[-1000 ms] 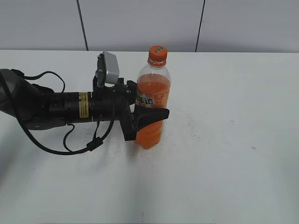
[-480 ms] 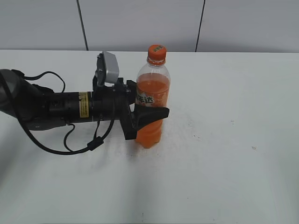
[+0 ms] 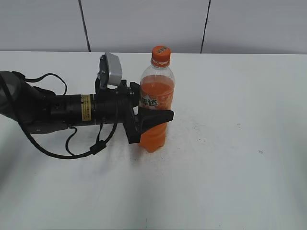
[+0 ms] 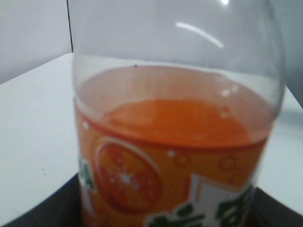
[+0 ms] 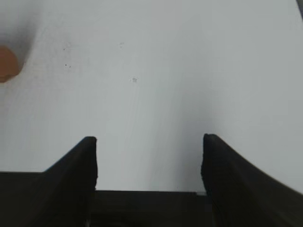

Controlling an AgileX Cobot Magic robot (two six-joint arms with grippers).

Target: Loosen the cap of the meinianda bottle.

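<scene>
My left gripper is holding the bottle's waist (image 3: 156,96), which leaves the orange cap free. My right gripper should continue toward the cap (image 3: 161,53) until its fingers close around the cap.
The meinianda bottle (image 3: 156,103) stands upright on the white table, clear with orange drink and an orange label. Its small orange cap (image 3: 161,54) sits on top. My left gripper (image 3: 153,118) reaches in from the left and is shut on the bottle's waist. The left wrist view is filled by the bottle (image 4: 175,142) held close between the dark jaws. My right gripper (image 5: 149,142) is open and empty above bare table; it is out of the exterior view. An orange blur (image 5: 7,64) shows at the left edge of the right wrist view.
The white table (image 3: 230,158) stretches to the right and front of the bottle. A grey panelled wall (image 3: 144,24) stands behind the table's far edge. The left arm's black cable (image 3: 72,151) loops on the table at left.
The bottle has shifted very slightly left since a second ago. The left gripper's hold on it looks the same.
</scene>
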